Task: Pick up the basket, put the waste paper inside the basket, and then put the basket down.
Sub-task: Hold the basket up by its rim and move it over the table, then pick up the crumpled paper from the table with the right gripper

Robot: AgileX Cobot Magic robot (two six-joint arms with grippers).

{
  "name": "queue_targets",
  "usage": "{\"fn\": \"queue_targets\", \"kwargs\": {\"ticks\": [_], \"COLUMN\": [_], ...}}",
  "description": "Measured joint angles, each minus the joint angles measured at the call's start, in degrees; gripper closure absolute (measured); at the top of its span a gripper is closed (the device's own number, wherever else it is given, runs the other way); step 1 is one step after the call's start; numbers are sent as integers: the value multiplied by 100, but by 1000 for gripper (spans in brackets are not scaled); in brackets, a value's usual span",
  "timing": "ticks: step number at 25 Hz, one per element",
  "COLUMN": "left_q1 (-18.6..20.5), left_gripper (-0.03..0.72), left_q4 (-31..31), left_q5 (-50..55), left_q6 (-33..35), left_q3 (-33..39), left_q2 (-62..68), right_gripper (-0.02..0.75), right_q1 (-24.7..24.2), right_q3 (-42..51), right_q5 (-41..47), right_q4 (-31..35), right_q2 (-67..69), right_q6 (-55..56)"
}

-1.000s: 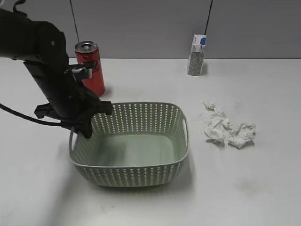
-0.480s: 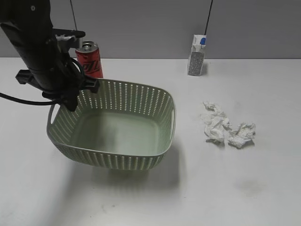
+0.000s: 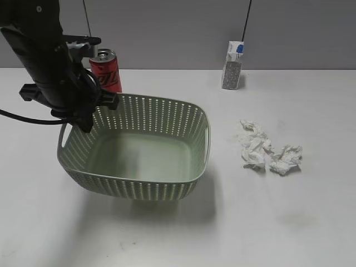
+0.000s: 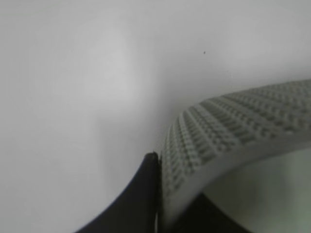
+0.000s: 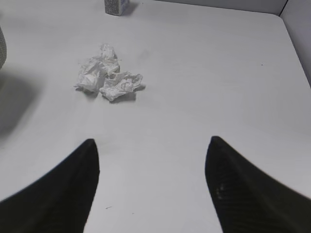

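Note:
My gripper will bring up the outer crumpled white wad (image 3: pixel 286 159) alone when I lift it, because a dark notch (image 3: pixel 268 162) parts it from the other waste paper.
The pale sage-green basket (image 3: pixel 142 156) hangs tilted above the white table, its left rim raised. My left gripper (image 3: pixel 84 123) is shut on that left rim by the cut-out handle. In the left wrist view the slotted basket wall (image 4: pixel 228 126) fills the right side, with one black finger (image 4: pixel 141 194) pressed against it. The waste paper (image 3: pixel 270 151) is a few crumpled white wads on the table right of the basket, also in the right wrist view (image 5: pixel 108 75). My right gripper (image 5: pixel 151 145) is open and empty above bare table, short of the paper. It is out of the exterior view.
A red can (image 3: pixel 107 70) stands right behind the left arm and the basket's back left corner. A white-grey carton with a blue cap (image 3: pixel 233 65) stands at the back. The table's right edge meets a grey wall (image 5: pixel 296 29).
The left gripper has lifted the basket off the table and carried it left and up. In the last half second it has barely moved. The paper has not moved.

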Motion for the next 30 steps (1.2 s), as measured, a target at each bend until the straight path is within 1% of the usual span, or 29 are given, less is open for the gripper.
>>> {"fn": "queue_targets", "kwargs": {"ticks": [6,9,12,16,20,25,30], "left_q1": [0,0,0,0,0,0,0], "left_gripper": [688,688,688,688,688,688,688], "left_q4": [-110,-116,-112,-116,-110,-110,-59], "left_q5": [-11,-34,-46,-34,-28,-28,-28], "left_q6": [-9,-10,-10,-8,-7,-1,-9], "left_q3": [0,0,0,0,0,0,0], "left_q2": [0,0,0,0,0,0,0], "right_gripper": [220,220,220,220,220,220,220], "right_q1": [0,0,0,0,0,11,11], "right_q3": [0,-61,-139,-425,-1002,-1930,-2699], "right_q5": [-6,-78,-314,-898,-1314,-1539,-1683], "right_q4": [67,176,267,460,715,1119,1172], "right_q2": [29,551,1555,3185,4945,6973,8702], "right_q6": [0,0,0,-140,-395,-719,-683]}}
